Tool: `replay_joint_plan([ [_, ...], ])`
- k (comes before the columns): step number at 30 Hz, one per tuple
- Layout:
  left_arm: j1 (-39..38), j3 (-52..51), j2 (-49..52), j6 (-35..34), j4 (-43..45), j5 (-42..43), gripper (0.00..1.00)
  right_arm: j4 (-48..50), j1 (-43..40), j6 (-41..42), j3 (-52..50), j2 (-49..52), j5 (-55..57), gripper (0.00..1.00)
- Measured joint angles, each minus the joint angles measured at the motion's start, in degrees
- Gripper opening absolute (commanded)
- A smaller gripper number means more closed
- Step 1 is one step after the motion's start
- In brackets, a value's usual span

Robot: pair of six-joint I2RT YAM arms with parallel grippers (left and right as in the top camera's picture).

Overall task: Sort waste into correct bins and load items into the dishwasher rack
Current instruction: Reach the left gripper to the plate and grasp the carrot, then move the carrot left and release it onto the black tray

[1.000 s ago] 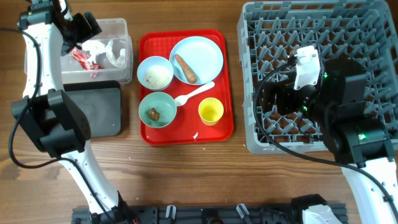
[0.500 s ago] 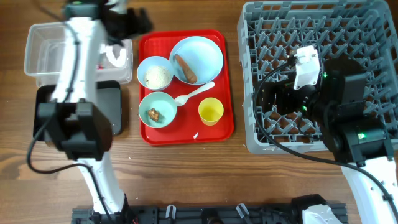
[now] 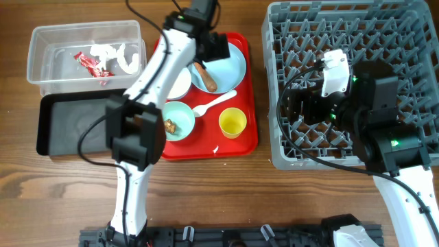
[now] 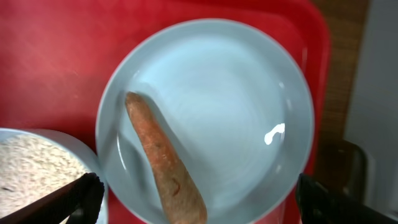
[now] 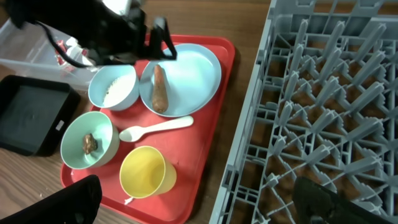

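The carrot-like stick (image 3: 204,75) lies free on the plate, lengthwise between the left gripper's open fingers, so the robot should keep moving down until the fingers close across its thick part (image 3: 208,83).
My left gripper (image 3: 209,49) is open and empty just above the pale blue plate (image 4: 236,112). The carrot-like stick (image 4: 165,165) lies on the plate between its wide jaws, also seen overhead (image 3: 205,76). A bowl of white crumbs (image 3: 180,84) and a bowl (image 3: 180,115) with a brown lump (image 3: 169,125) sit left of the white spoon (image 3: 214,103) and yellow cup (image 3: 232,123). The wrapper (image 3: 90,63) and crumpled paper (image 3: 123,58) lie in the clear tub (image 3: 41,41). My right gripper (image 3: 302,110) is open and empty over the grey rack (image 3: 384,27).
The dishes stand on a flat red tray (image 3: 243,147). The black tray (image 3: 75,127) sits in front of the clear tub and looks empty. The left arm stretches across the red tray's left side, partly hiding the crumb bowl. The rack holds nothing.
My left arm has swung right from the clear tub to above the plate and carrot stick. The right arm has not moved.
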Motion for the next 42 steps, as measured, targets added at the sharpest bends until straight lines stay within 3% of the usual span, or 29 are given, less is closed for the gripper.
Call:
replay_joint_plan([
  [15, -1.27, -0.17, 6.88, -5.75, 1.25, -2.54, 0.97, -0.72, 0.0, 0.0, 0.0, 0.04, 0.02, 1.0],
  [19, -1.6, -0.31, 7.56, -5.75, 1.7, -2.19, 0.91, -0.72, 0.0, 0.0, 0.0, 0.04, 0.02, 1.0],
  [22, -1.81, -0.31, 7.93, -6.12, 2.21, -2.14, 0.82, -0.72, 0.0, 0.0, 0.0, 0.04, 0.02, 1.0],
  [24, -1.97, -0.31, 8.37, -6.23, 2.29, -2.19, 0.64, -0.74, 0.0, 0.0, 0.0, 0.04, 0.02, 1.0],
  [25, -2.01, -0.31, 8.59, -6.64, 2.32, -2.19, 0.48, -0.81, 0.0, 0.0, 0.0, 0.04, 0.02, 1.0],
  [27, -2.1, -0.31, 8.85, -6.47, 2.21, -2.6, 0.26, -1.01, 0.0, 0.0, 0.0, 0.04, 0.02, 1.0],
  [29, -2.12, -0.31, 8.96, -6.69, 2.16, -2.62, 0.14, -1.01, 0.0, 0.0, 0.0, 0.04, 0.0, 1.0],
  [34, -2.12, -0.15, 9.01, -6.56, 2.14, -2.47, 0.05, -1.09, 0.0, 0.0, 0.02, 0.04, 0.02, 1.0],
  [42, -1.64, 1.6, 8.55, -4.33, 1.29, -2.14, 0.05, -1.09, 0.0, 0.0, 0.0, 0.04, 0.02, 1.0],
])
